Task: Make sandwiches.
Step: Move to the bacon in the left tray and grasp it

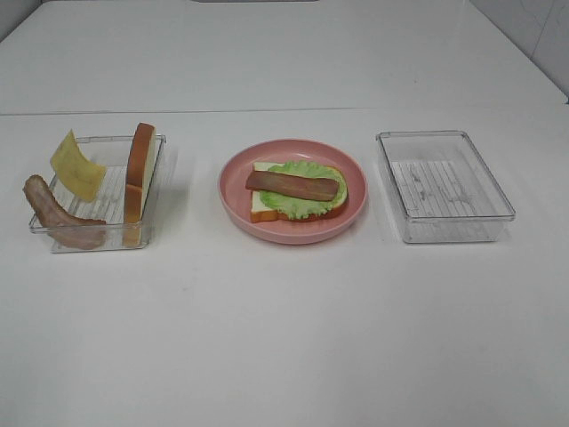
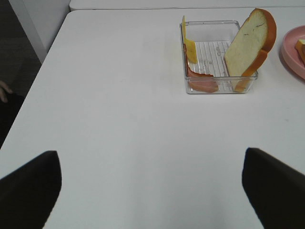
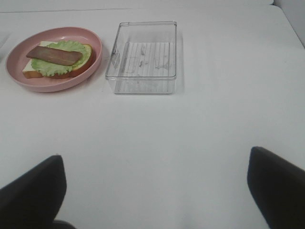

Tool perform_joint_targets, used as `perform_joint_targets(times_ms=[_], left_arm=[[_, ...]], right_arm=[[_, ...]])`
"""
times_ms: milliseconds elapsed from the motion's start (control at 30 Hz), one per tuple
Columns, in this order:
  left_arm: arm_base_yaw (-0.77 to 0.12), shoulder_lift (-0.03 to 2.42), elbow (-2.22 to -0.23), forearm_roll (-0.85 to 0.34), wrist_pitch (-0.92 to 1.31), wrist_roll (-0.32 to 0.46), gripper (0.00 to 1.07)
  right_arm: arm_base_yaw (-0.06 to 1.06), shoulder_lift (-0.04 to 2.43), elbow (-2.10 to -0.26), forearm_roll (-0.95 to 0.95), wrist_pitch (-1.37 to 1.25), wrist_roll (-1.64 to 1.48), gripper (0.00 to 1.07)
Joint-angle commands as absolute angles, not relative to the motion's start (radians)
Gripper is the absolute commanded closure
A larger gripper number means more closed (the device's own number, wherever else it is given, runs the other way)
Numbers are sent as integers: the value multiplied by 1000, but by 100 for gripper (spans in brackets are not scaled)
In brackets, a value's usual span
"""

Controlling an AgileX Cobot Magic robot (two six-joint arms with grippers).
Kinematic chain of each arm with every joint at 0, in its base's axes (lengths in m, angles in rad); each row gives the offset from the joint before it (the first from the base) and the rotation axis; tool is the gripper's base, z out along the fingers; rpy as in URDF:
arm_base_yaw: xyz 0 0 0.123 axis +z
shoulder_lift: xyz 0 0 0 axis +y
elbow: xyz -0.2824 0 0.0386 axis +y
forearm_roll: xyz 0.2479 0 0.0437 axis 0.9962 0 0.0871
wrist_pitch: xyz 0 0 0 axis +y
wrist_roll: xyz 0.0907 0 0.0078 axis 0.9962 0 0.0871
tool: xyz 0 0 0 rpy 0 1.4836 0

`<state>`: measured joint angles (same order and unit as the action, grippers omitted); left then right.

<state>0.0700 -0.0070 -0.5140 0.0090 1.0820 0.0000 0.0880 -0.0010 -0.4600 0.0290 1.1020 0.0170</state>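
The clear box on the side of my right gripper is empty, so next my left gripper goes to get the brown bacon out of the other box.
On the pink plate in the middle lies a bread slice topped with a green lettuce leaf and a bacon strip. The clear left box holds an upright bread slice, a yellow cheese slice and another bacon strip. My left gripper and right gripper are open, well short of the boxes, with only their dark fingers showing. Neither appears in the high view.
An empty clear box stands right of the plate. The white table stretches in front of everything; its left edge shows in the left wrist view.
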Motion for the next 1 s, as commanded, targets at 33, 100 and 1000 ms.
perform_joint_targets(times_ms=[33, 100, 1000], left_arm=[[74, -24, -515, 9, 1075, 0, 9], [74, -23, -515, 9, 1075, 0, 9], [74, -6, -515, 16, 1075, 0, 9]], right_arm=[[87, -28, -454, 25, 1101, 0, 11], [87, -30, -452, 25, 1101, 0, 11], [19, -29, -452, 27, 1100, 7, 11]])
